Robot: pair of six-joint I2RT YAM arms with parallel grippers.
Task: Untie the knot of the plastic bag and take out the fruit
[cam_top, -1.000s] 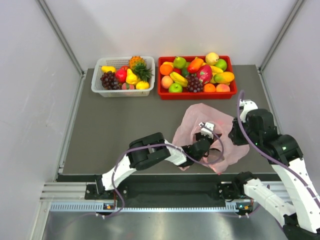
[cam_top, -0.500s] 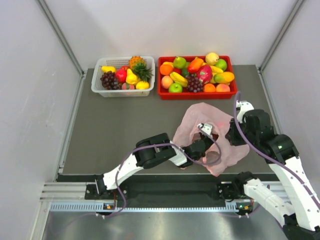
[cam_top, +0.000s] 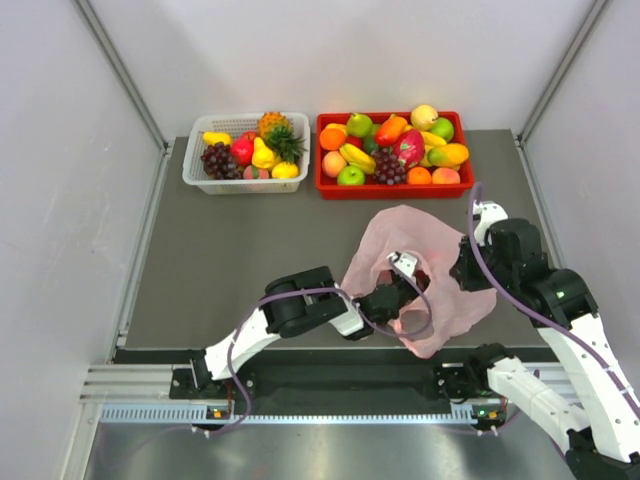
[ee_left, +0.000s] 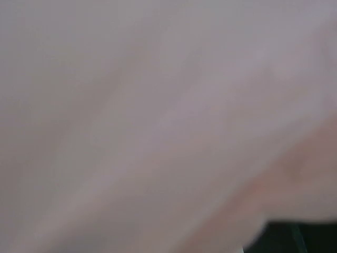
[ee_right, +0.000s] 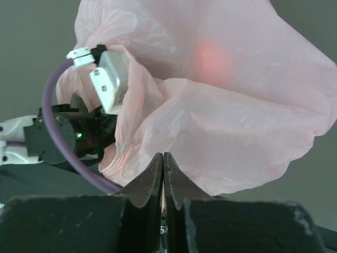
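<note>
I should hold the bag's edge point(ee_right: 164, 147) back with my right gripper while my left gripper pulls the red fruit out, because the bag's folds point(ee_right: 134, 87) hang over my left gripper.
The pink plastic bag point(cam_top: 432, 232) lies crumpled and partly lifted at the middle right of the table. My right gripper point(cam_top: 466, 268) is at its right edge; in the right wrist view the gripper point(ee_right: 163, 156) is shut with the bag's point(ee_right: 237, 105) lower edge at its fingertips. My left gripper point(cam_top: 392, 296) reaches into the bag's folds from the left and its fingers are hidden. The left wrist view is filled with blurred pink plastic point(ee_left: 158, 105). A reddish patch point(ee_right: 210, 55) glows through the bag. The knot is not visible. A pineapple point(cam_top: 275, 128) and grapes point(cam_top: 218, 160) lie in the white basket point(cam_top: 191, 165).
A red tray point(cam_top: 321, 186) full of toy fruit stands at the back, right of the white basket. The left arm's purple cable point(ee_right: 52, 132) loops beside the bag. The table's near edge is just below the bag.
The left gripper has moved a little left and toward the front inside the bag. The bag's lower edge has shifted left. The right gripper rose slightly a second ago, then held.
</note>
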